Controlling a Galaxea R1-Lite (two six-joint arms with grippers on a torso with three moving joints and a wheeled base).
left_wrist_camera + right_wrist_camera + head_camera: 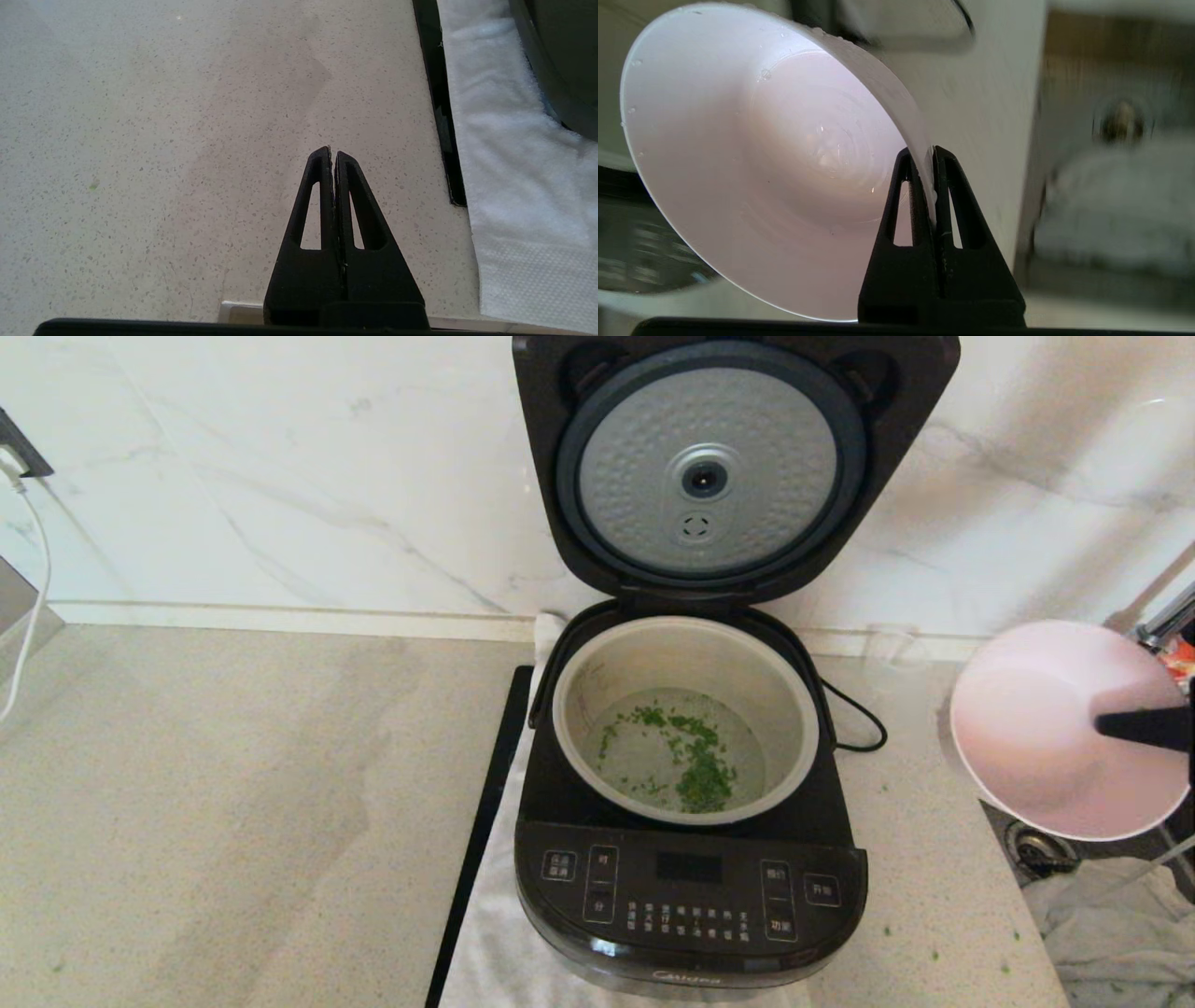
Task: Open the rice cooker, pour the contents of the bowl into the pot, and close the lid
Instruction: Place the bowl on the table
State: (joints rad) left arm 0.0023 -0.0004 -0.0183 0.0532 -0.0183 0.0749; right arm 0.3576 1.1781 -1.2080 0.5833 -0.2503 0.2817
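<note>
The bowl is empty and the counter between cooker and sink is clear, so the robot's right gripper should go on lowering the bowl until its base rests there, then let go.
The black rice cooker stands mid-counter with its lid swung fully up, silver underside showing. Chopped green bits in clear liquid lie in the beige pot. To the cooker's right, the pinkish-white bowl hangs tilted in the air, inside facing me and holding only droplets. My right gripper is shut on the bowl's rim; in the head view one black finger crosses the bowl. The left gripper is shut on nothing above the bare counter, left of the cooker.
A white towel lies under the cooker, with a black strip along its left edge. The cooker's cord loops at its right. Past the counter's right edge is a sink with a cloth in it. A marble wall stands behind.
</note>
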